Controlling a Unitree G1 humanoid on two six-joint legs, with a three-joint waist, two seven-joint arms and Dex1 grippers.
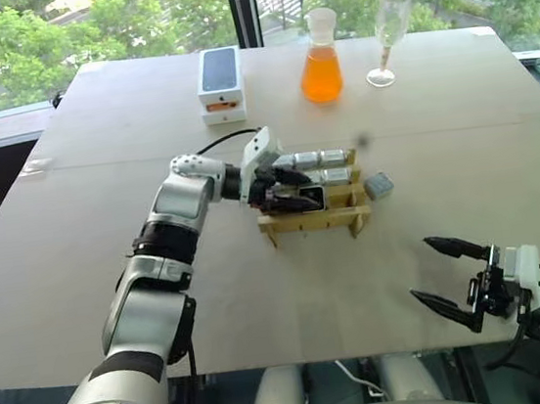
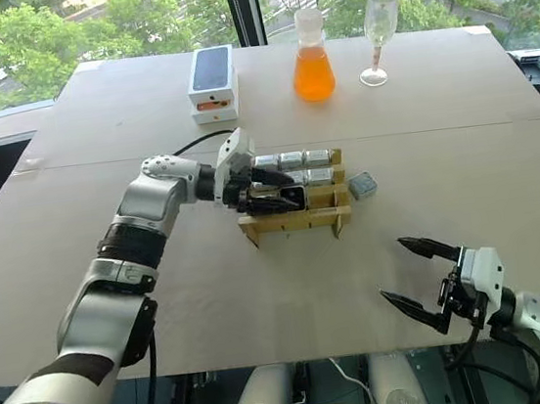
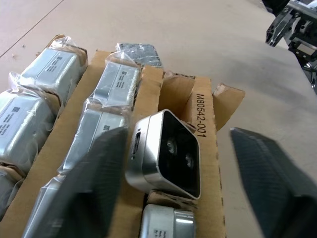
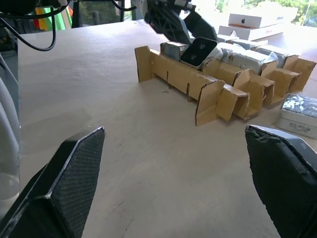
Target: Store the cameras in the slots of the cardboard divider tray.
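The black-fronted camera is leaning crooked in its slot, so my left gripper should move back and my right gripper should set the camera straight from the tray's empty end [image 1: 346, 197].
The cardboard divider tray [image 1: 312, 221] sits mid-table with several plastic-wrapped silver cameras [image 1: 322, 156] in its slots. One bare camera [image 3: 168, 153] with a black lens face leans tilted in a front-row slot. My left gripper [image 1: 306, 187] reaches over the tray from the left and is open. Its fingers [image 3: 94, 173] stand on either side of that camera without clamping it. Another wrapped camera [image 1: 378, 185] lies on the table just right of the tray. My right gripper [image 1: 423, 268] hovers open and empty near the table's front right edge, pointing toward the tray.
At the back of the table stand a white phone box [image 1: 220, 82], a flask of orange liquid [image 1: 320, 63] and a wine glass [image 1: 388, 35]. Bare tabletop [image 1: 358, 280] lies between the tray and my right gripper.
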